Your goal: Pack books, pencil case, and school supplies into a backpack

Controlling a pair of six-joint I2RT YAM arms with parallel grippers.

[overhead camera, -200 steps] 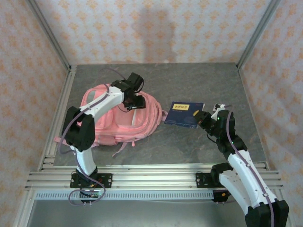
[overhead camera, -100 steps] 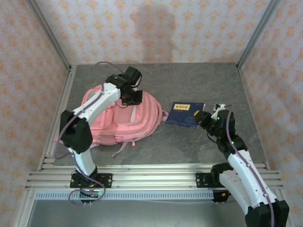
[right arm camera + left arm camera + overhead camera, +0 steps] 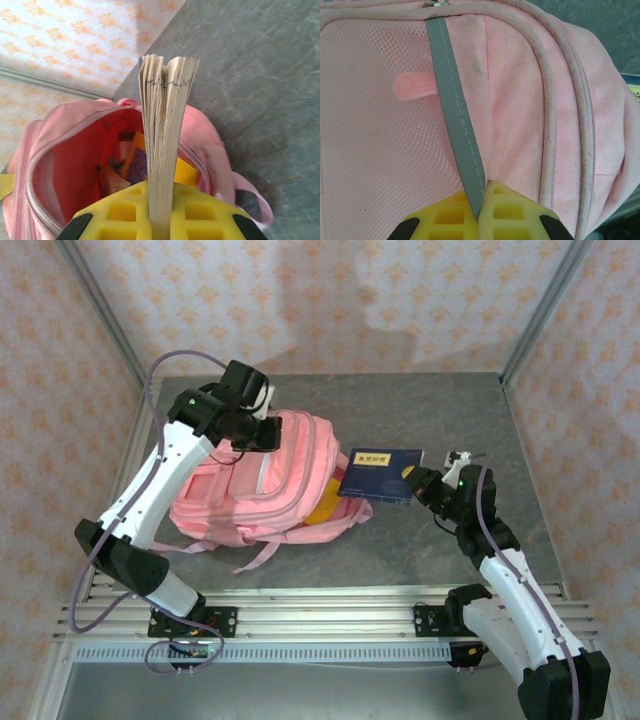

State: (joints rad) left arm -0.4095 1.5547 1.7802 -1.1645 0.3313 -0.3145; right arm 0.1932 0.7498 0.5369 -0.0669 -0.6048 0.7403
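The right gripper should keep sliding the navy book in until it sits beside the yellow book, as the navy book's far end [image 3: 351, 476] faces the backpack's wide opening [image 3: 107, 155].
The pink backpack [image 3: 240, 495] lies at the left of the table with its top pulled up and its mouth gaping toward the right. My left gripper [image 3: 258, 430] is shut on the backpack's grey trim strip [image 3: 457, 120], its yellow pads [image 3: 510, 215] pinching it. My right gripper [image 3: 412, 478] is shut on a navy book [image 3: 378, 472] with a yellow label, held at the mouth. In the right wrist view the book's page edges [image 3: 165, 115] stand upright over the red-lined opening [image 3: 80, 165]. A yellow book [image 3: 322, 512] shows inside the mouth.
Loose pink straps [image 3: 255, 552] trail from the backpack toward the near edge. Aluminium rails [image 3: 300, 615] run along the front, and upright posts [image 3: 110, 330] mark the patterned side walls. Bare grey tabletop [image 3: 450, 410] lies behind and to the right.
My left gripper shut on the backpack's trim and drew its top up and to the left, opening the mouth. My right gripper held the navy book nearly still at the opening.
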